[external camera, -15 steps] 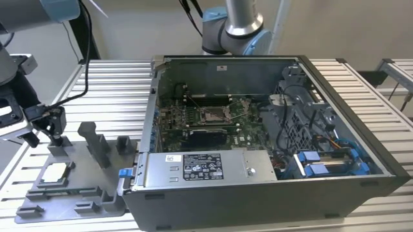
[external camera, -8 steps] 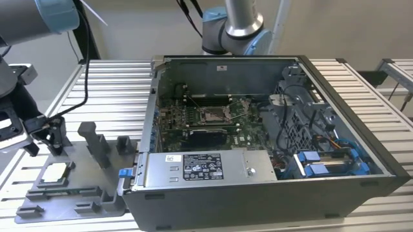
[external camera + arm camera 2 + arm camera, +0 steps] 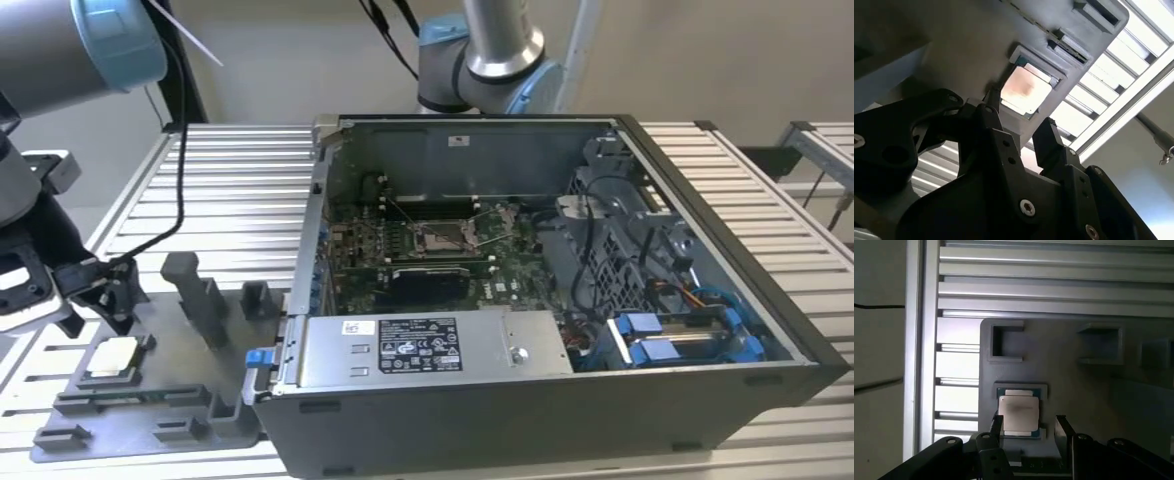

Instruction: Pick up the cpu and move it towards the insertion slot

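The cpu will rise straight up from the tray when the robot lifts it, because low grey brackets hug only two ends and leave the sides open.
The cpu lies flat, silvery face up, in a square seat of the grey plastic tray at the exterior view's left. My gripper hangs just above it, open, with nothing between its fingers. In both wrist views the cpu sits just beyond the black fingertips, and the gap of the gripper lines up with it. The insertion slot, a shiny metal frame with a pale centre, sits on the green motherboard inside the open computer case.
The open computer case stands at the tray's right, with high walls, cables and blue drive bays. Upright grey blocks rise from the tray near the gripper. My arm's shoulder stands behind the case. A slatted aluminium table carries everything.
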You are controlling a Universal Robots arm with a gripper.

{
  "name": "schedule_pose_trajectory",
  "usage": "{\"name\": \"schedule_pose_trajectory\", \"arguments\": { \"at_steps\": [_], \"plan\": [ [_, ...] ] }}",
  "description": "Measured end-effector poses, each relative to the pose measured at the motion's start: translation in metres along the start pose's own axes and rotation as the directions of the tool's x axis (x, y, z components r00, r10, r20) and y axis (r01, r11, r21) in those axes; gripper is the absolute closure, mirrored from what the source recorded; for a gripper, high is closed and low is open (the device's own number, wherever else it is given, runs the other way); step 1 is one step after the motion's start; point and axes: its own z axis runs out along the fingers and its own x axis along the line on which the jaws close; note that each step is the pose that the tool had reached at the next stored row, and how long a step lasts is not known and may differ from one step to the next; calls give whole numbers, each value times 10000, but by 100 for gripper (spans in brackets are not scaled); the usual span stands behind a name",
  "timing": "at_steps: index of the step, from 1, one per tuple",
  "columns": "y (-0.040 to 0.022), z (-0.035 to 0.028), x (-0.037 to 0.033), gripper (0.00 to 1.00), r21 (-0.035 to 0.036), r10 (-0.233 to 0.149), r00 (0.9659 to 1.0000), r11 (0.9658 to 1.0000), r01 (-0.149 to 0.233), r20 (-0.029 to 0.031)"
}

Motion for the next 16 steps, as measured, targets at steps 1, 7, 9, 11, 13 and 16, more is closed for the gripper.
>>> {"name": "schedule_pose_trajectory", "arguments": {
  "at_steps": [1,7,9,11,13,16],
  "plan": [
    [-1,18,-1,100,0,-1,10000,10000,1,0],
    [-6,117,-1,100,-1,-1,10000,10000,1,0],
    [-6,116,-1,100,0,-2,10000,10000,2,-1],
    [-6,116,-1,100,0,-2,10000,10000,2,-1],
    [-7,116,-1,0,-1,-1,10000,10000,1,0],
    [-8,121,6,0,-3,-1,10000,10000,1,7]
  ]
}}
